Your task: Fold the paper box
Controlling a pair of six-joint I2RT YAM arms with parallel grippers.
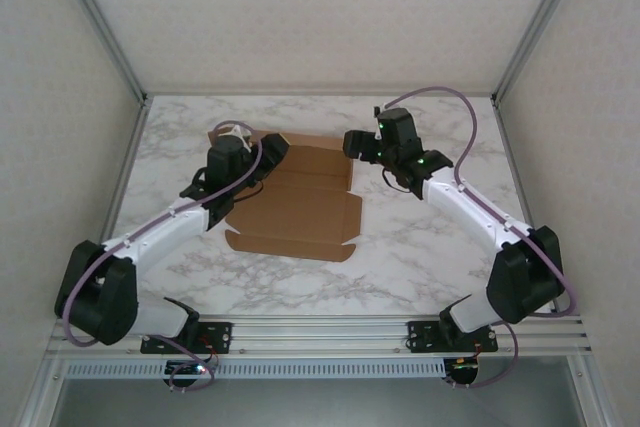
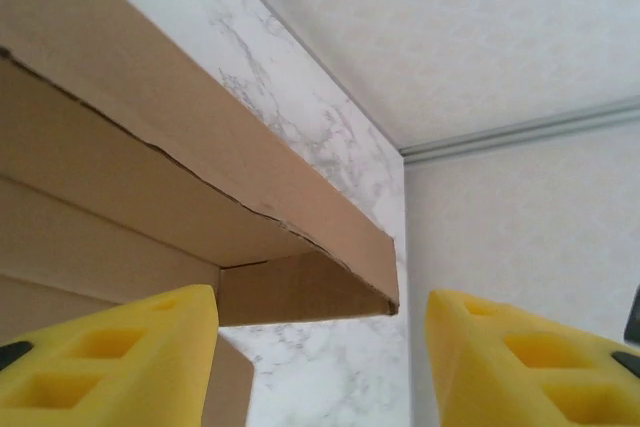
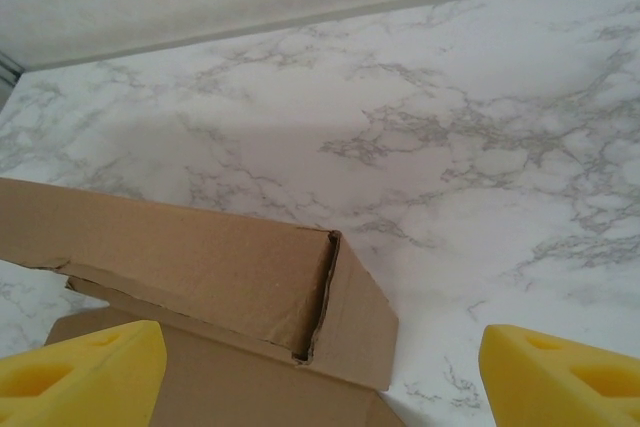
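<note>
My left gripper should move round outside from over the box and push in the end flap, because the flap juts past the box's left side.
The paper box is a brown cardboard sheet lying mid-table, its far wall folded up and its near flap flat. My left gripper is at the middle of the box's far wall. In the left wrist view the raised wall and its corner sit beyond the yellow fingers. The left gripper is open and touches nothing. My right gripper is at the far-right corner. In the right wrist view the folded corner lies between the wide-apart fingers, and the right gripper is open and holds nothing.
The marble table is bounded by white walls and metal frame posts at the back and sides. Bare marble lies right of the box and in front of it, up to the arm bases.
</note>
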